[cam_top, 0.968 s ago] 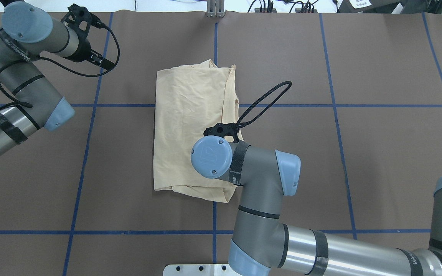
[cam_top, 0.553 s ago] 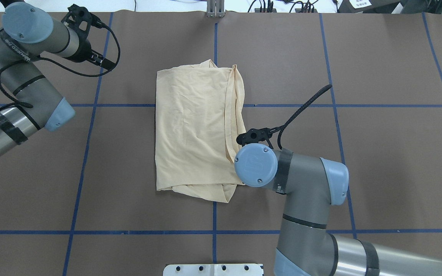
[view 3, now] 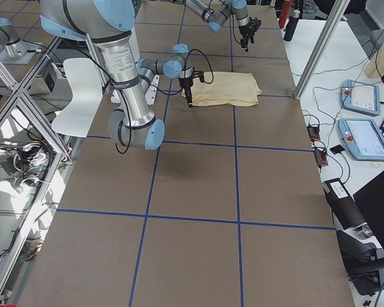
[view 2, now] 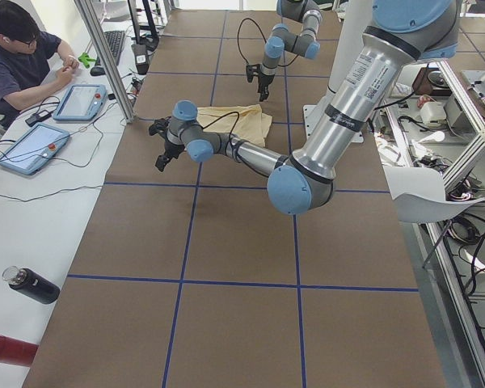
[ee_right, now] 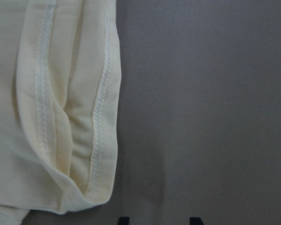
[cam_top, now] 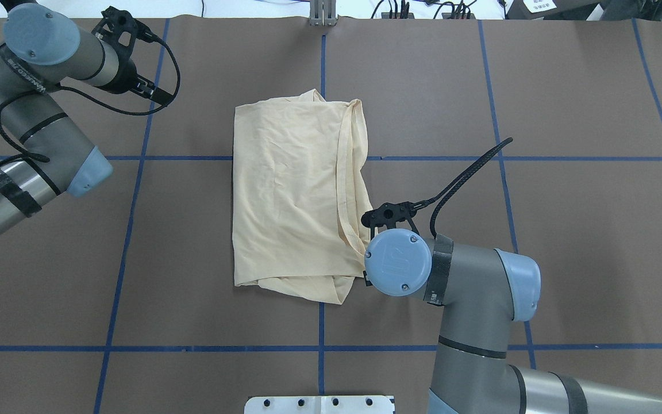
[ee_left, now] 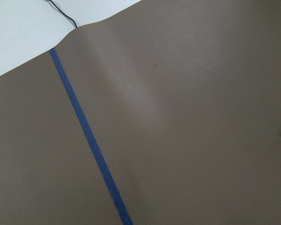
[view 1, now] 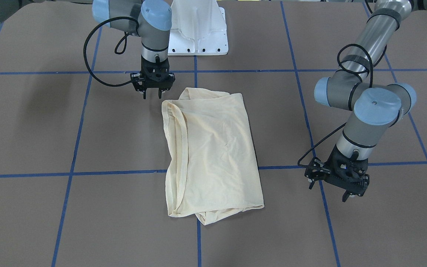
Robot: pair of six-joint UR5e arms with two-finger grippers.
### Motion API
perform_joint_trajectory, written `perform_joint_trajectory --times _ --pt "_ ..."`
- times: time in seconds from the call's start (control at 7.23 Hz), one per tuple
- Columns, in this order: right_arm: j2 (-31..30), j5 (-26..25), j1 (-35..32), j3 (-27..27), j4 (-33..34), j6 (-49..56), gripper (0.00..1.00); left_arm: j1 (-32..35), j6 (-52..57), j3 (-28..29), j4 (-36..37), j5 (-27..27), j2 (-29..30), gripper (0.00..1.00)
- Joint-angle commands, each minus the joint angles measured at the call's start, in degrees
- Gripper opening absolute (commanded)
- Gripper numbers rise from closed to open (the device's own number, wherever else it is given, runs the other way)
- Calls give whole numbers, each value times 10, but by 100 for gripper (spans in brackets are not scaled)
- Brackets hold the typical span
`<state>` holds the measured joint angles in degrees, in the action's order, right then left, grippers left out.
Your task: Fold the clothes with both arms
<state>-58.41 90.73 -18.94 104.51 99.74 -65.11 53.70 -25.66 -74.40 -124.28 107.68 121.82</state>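
A loose lower layer (view 1: 212, 217) sticks out beyond the far edge of the shirt (view 1: 216, 151), so the shirt will fold over with uneven edges when the robot folds it.
The pale cream-yellow shirt (cam_top: 291, 190) lies folded into a rough rectangle at the table's middle; its print and neck tag are hidden. It also shows in the front-facing view (view 1: 209, 148). My right gripper (view 1: 152, 95) hangs just above the table beside the shirt's corner nearest the robot, open and empty. Its wrist view shows the shirt's hemmed edge (ee_right: 61, 108) to the left of the parted fingertips (ee_right: 124, 219). In the overhead view the right wrist hides this gripper. My left gripper (view 1: 328, 191) is open and empty, well off the shirt's far left side.
The brown table cover (view 1: 50, 129) carries a grid of blue tape lines (cam_top: 322, 158). The white pedestal base (view 1: 198, 29) stands at the robot's edge. An operator (view 2: 16, 56) sits with tablets (view 2: 32, 145) past the table's far side.
My right arm has swung right, from over the shirt to just off its right edge. The shirt's right edge now lies slightly wider. The left arm has not moved.
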Motion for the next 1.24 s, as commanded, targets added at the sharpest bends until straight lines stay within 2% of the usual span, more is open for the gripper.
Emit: perform_joint_trajectory --times 0.0,0.14,0.41,0.55,0.69,1.11 --pt "55 1 -21 -116 -147 5 91 0 -1 0 0 1 0 100" --pt "85 2 -26 -153 -151 9 82 0 -1 0 0 1 0 100" --pt "91 18 -42 -153 -146 52 65 0 -2 0 0 0 0 100" --pt "91 28 -47 -152 -131 74 51 -1 -3 0 0 0 0 100" --pt "90 28 -47 -152 -127 81 43 -1 -2 -1 0 1 -7 100" --pt "93 29 -45 -153 -115 82 31 -2 -2 0 -4 1 -8 100"
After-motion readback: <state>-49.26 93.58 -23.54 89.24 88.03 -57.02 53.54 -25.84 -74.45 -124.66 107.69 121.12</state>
